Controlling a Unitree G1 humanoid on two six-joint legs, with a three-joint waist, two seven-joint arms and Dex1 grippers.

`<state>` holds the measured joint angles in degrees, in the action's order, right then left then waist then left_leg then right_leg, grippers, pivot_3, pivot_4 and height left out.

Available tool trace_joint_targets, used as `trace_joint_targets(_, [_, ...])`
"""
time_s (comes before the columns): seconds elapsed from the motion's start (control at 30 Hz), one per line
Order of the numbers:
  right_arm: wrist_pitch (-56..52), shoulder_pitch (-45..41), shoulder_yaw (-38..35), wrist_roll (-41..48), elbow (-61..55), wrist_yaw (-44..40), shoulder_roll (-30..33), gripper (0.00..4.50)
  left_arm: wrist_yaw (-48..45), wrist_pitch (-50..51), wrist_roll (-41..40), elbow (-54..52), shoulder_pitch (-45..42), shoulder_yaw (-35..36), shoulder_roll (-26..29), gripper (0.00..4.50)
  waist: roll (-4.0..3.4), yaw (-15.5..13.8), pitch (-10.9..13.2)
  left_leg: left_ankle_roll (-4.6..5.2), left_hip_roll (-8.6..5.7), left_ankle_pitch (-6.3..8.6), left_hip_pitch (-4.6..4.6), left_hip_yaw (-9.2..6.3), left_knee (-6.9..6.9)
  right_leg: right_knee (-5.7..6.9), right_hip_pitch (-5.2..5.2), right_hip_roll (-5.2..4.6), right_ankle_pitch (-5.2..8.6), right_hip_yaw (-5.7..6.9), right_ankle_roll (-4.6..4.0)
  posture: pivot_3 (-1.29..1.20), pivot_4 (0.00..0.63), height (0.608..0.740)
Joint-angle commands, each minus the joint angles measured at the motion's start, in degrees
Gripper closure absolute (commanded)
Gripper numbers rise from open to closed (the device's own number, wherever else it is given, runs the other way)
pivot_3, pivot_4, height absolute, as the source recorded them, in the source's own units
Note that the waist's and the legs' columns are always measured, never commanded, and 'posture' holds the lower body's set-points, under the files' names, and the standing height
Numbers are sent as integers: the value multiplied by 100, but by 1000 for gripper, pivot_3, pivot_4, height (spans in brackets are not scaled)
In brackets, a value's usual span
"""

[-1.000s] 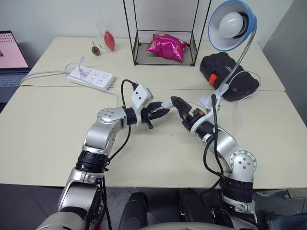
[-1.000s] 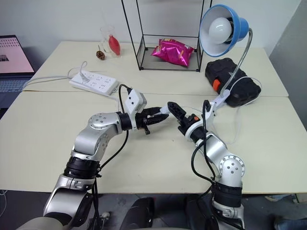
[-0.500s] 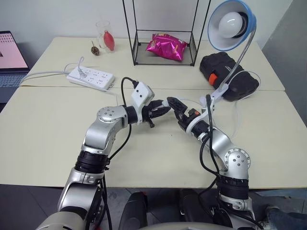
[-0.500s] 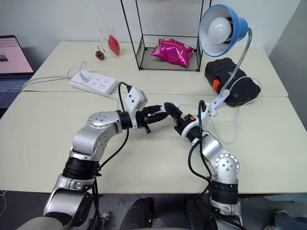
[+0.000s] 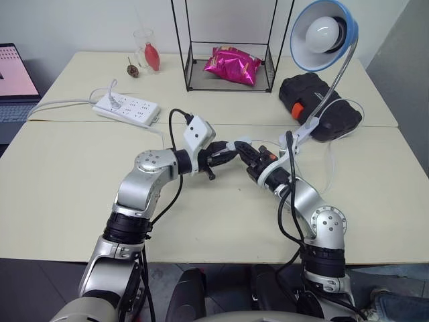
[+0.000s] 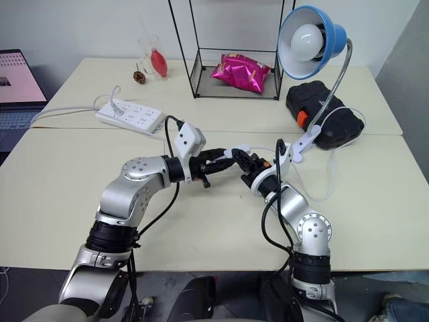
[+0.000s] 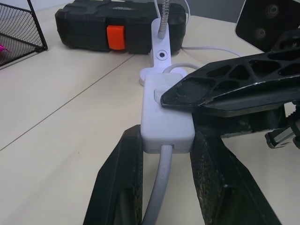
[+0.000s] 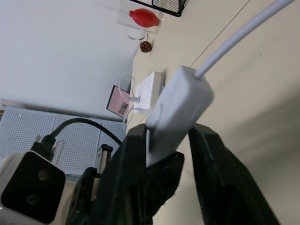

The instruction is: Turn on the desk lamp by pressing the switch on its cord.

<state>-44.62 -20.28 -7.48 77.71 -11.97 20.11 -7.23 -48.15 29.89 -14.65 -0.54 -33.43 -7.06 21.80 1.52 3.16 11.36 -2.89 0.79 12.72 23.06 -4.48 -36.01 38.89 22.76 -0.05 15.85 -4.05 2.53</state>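
Observation:
I should open my right gripper and squeeze the switch's button [image 7: 159,96] again, because the lamp's bulb [image 5: 322,35] is dark while that gripper is closed on the switch.
The desk lamp [image 5: 322,37] stands at the back right, blue shade facing me, its white clip base [image 7: 161,54] on the table. The small white switch [image 7: 166,115] hangs above the table's middle. My left gripper [image 5: 226,154] is shut on its sides, and the cord [image 7: 158,187] runs out of it between the fingers. My right gripper [image 5: 248,153] comes from the right and is shut on the same switch [image 8: 176,110]. One of its black fingers [image 7: 225,89] presses on the switch's top face.
A white power strip [image 5: 127,107] lies at the back left by a laptop [image 5: 13,74]. A black wire rack [image 5: 231,40] holds a pink bag [image 5: 232,65]. A black case [image 5: 318,104] sits behind the lamp's base. A glass [image 5: 149,50] stands at the far edge.
My right gripper moved left onto the switch and went from open to shut on it. The left gripper kept still, holding the switch.

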Motion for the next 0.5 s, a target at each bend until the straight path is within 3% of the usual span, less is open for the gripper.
trace_joint_targets(0.03, [71,39,68,132,-88,-27,-190,3903,15,-47,-43,-277,-36,4,58,3437,0,0,0,0,0,0,1,0,0,0,1,0,0,0,0,0,150,740])
trace_joint_targets(0.17, [54,59,113,126,-129,-94,-163,3903,54,-38,-79,-295,-40,-1,62,3437,0,0,0,0,0,0,6,1,0,0,8,0,0,-1,0,0,150,740])
trace_joint_targets(0.23, [56,72,132,170,-188,-191,-176,3188,72,-30,-93,-301,-36,1,61,3437,0,0,0,0,0,0,21,1,0,4,26,0,-1,-1,0,0,150,740])
trace_joint_targets(0.37, [115,51,122,247,-232,-252,-231,2309,102,4,-120,-309,-32,12,57,3437,0,0,0,0,1,0,44,-1,-2,7,50,0,-8,1,-12,0,150,740])
trace_joint_targets(0.5, [179,12,111,240,-205,-276,-227,2042,134,29,-142,-324,-25,18,56,3437,0,0,0,0,0,0,48,-1,-2,5,50,0,-8,2,-12,0,150,740])
